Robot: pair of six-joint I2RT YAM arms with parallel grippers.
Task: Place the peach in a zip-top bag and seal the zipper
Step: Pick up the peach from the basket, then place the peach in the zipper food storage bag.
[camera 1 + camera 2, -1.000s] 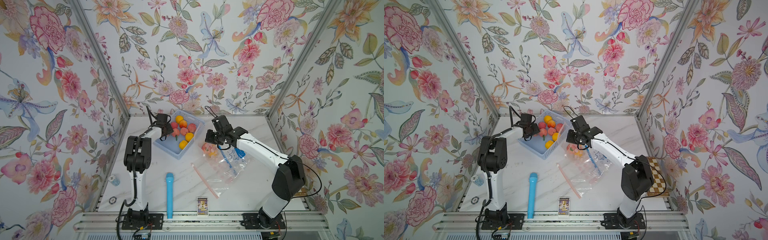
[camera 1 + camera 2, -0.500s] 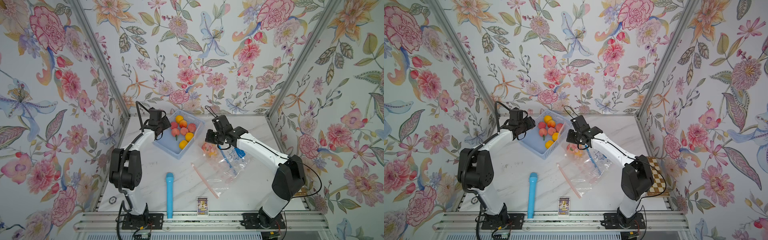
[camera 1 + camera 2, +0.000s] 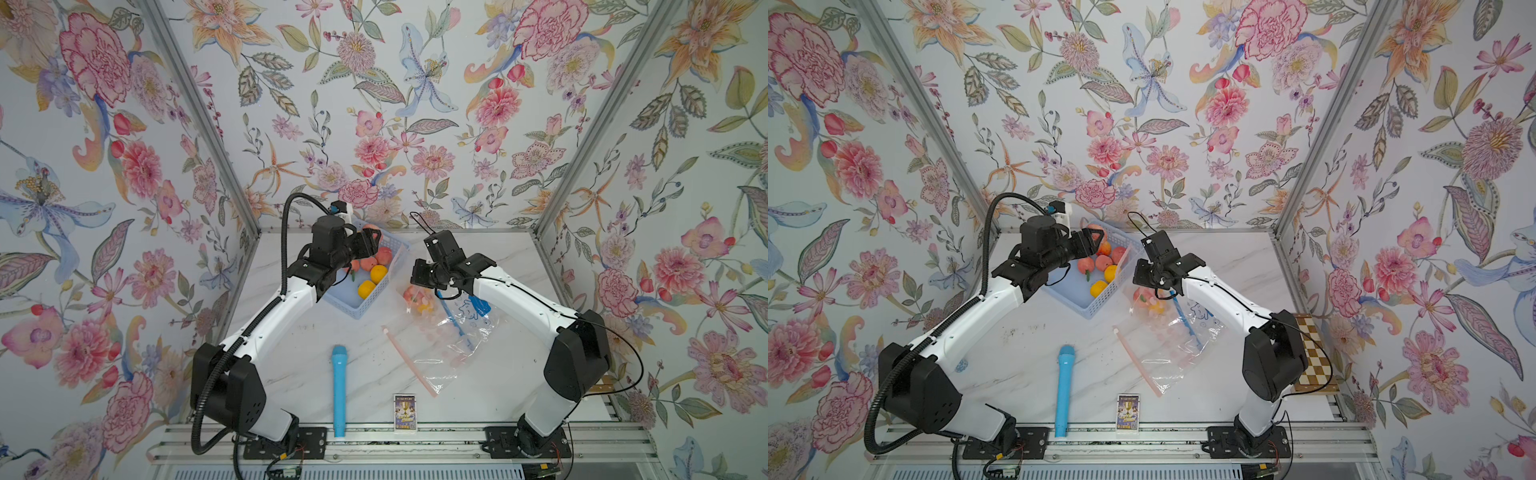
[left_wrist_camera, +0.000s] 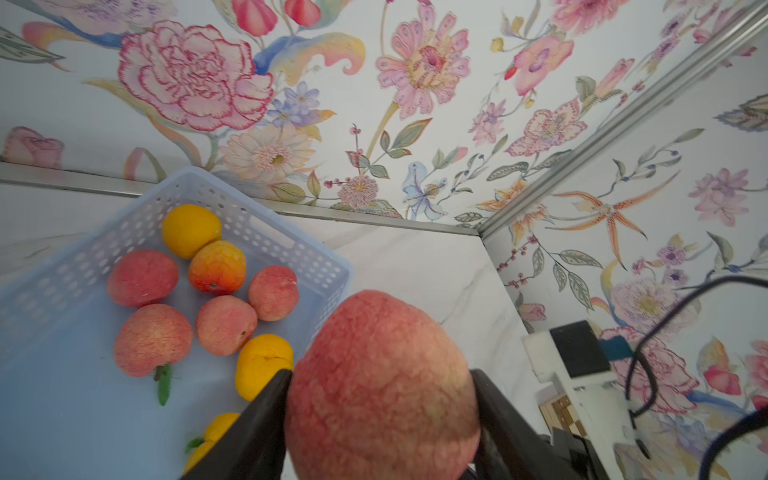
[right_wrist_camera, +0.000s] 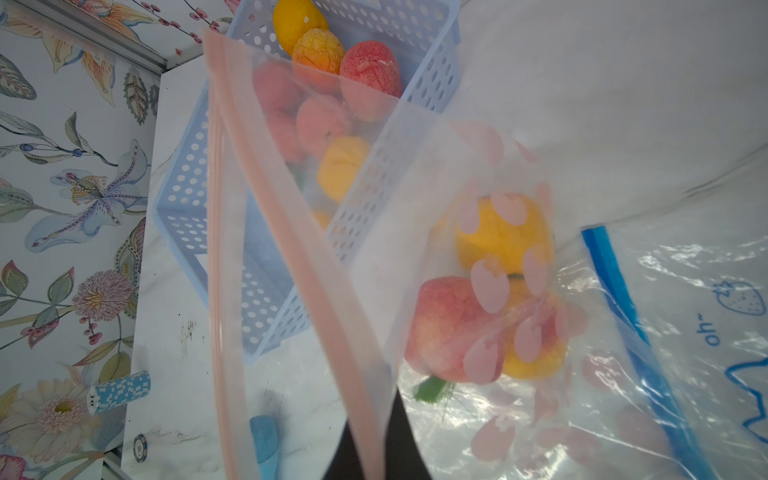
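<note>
My left gripper should keep going to the bag's opening (image 3: 402, 260) and let go of the peach there, since the zip-top bag's pink edges (image 5: 276, 212) stand apart for the peach.
My left gripper (image 4: 380, 374) is shut on a pink-red peach (image 4: 382, 399), which fills the gap between its two dark fingers. In both top views this gripper (image 3: 371, 243) (image 3: 1088, 243) hangs over the far side of the blue basket (image 3: 353, 308). My right gripper (image 5: 372, 453) (image 3: 419, 276) is shut on the pink zipper strip (image 5: 307, 257) of the zip-top bag (image 3: 436, 336), holding its mouth up beside the basket. The bag is clear with pink petal prints. A peach (image 5: 442, 328) and yellow fruit (image 5: 503, 237) lie inside it.
The basket holds several more peaches and oranges (image 4: 226, 324). A second clear bag with a blue zipper (image 5: 615, 291) lies under the first. A blue cylinder (image 3: 338, 390) and a small card box (image 3: 404, 411) lie near the front edge. A checkerboard (image 3: 1312, 357) lies at the right.
My left arm has straightened and lifted its gripper, with the peach in it, from the basket's left edge to above its far side. The right arm and bag have not moved.
</note>
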